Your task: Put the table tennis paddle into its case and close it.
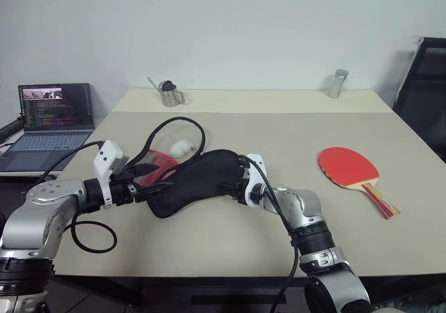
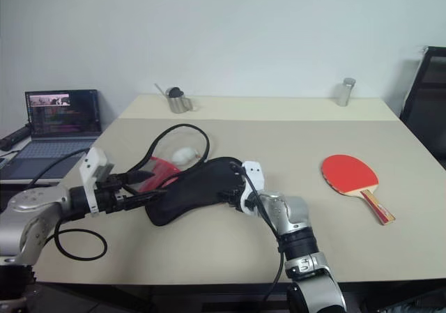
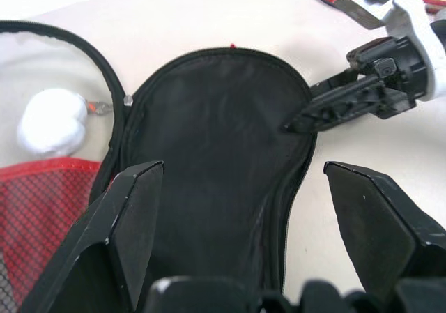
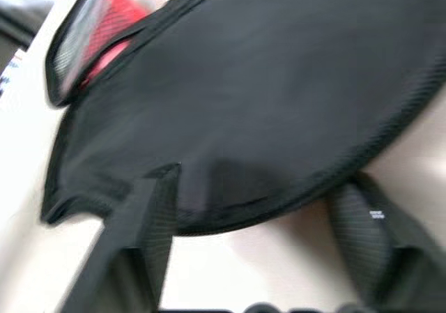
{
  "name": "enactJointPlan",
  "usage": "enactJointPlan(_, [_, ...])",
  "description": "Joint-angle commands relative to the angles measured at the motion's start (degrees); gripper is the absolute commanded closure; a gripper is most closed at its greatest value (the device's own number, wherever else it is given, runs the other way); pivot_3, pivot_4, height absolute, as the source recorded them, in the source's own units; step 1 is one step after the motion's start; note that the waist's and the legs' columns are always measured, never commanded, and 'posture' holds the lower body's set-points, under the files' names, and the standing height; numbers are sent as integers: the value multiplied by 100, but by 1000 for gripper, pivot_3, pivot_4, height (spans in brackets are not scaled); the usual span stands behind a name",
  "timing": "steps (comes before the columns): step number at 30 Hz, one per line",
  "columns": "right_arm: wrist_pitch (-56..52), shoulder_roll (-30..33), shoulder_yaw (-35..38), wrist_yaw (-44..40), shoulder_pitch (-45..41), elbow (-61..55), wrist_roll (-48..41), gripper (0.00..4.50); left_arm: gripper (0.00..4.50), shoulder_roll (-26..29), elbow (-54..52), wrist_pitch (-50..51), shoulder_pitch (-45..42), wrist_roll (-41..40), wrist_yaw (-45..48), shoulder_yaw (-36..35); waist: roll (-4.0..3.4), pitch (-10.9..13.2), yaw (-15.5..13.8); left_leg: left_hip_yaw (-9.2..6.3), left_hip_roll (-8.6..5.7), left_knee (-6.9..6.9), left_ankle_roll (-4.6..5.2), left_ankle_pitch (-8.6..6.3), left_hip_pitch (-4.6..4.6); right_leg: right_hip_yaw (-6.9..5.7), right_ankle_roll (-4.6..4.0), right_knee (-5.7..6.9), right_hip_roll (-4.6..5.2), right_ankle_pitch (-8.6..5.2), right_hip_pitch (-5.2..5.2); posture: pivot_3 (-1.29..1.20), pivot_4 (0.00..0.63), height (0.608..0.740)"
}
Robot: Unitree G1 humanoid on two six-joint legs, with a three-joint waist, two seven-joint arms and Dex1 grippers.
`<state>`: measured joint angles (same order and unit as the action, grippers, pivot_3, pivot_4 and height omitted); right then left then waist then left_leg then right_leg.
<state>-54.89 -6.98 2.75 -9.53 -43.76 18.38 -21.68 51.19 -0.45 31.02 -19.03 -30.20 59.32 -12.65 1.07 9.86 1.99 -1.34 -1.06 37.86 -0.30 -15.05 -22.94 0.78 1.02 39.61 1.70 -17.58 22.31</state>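
Observation:
I expect the table tennis paddle's handle (image 1: 381, 201) to fit inside where the black flap tapers to a narrow end (image 1: 163, 204) when I put it in the case.
The case (image 1: 202, 177) lies unzipped at the table's middle-left, its black flap uppermost and its red mesh side (image 1: 159, 163) showing beside it. The table tennis paddle (image 1: 350, 166) lies red face up to the right, apart from the case, handle toward the front edge. My left gripper (image 1: 155, 180) stands open astride the case's narrow end (image 3: 209, 257), one finger (image 3: 132, 208) on each side. My right gripper (image 1: 224, 186) is at the flap's right rim, open, with the rim (image 4: 279, 215) between its fingers. One finger (image 4: 146, 222) lies over the black fabric.
A small white ball (image 1: 181, 146) rests inside the black loop of the case's open side. At the table's back stand a metal cup (image 1: 168, 94) and a metal can (image 1: 338, 83). A laptop (image 1: 56, 114) is off to the left, a black chair (image 1: 426, 97) to the right. The black loop is the case's zipped rim.

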Motion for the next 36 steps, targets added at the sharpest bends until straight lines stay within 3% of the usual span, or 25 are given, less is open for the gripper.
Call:
enactJointPlan(1, [-39,-238,297,155,-261,-68,-233,2828,470,-10,-165,-35,-61,11,-8,-4,0,0,2,0,0,-1,0,0,0,0,0,0,0,0,0,0,150,740])
enactJointPlan(6, [-217,116,632,187,-423,-20,-365,4480,470,-56,-311,-47,82,11,-42,17,-1,1,3,1,0,-1,0,0,-1,2,0,-1,0,0,0,0,150,740])
enactJointPlan(10, [-289,660,811,-45,-769,305,-384,4480,470,-105,-411,-17,114,-5,-75,37,-1,1,-7,1,0,0,0,0,-1,1,0,-1,0,0,0,0,150,740])
enactJointPlan(20, [50,2072,389,-1248,-1723,2059,131,4480,470,-287,-568,-8,-109,-5,-72,302,-1,2,17,6,-1,-3,1,0,-4,4,0,-8,0,0,-1,0,150,740])
enactJointPlan(26, [830,2426,-83,-1907,-2279,3148,729,4480,470,-315,-542,-28,-192,3,-81,383,0,3,65,9,-1,-3,1,0,-5,5,0,-10,0,0,-2,0,150,740])
enactJointPlan(36, [2389,2555,-76,-1683,-3143,4868,1425,4480,470,-361,-492,-68,-228,58,-105,447,1,5,91,10,-1,-3,1,0,-6,7,0,-12,0,0,-2,0,150,740])
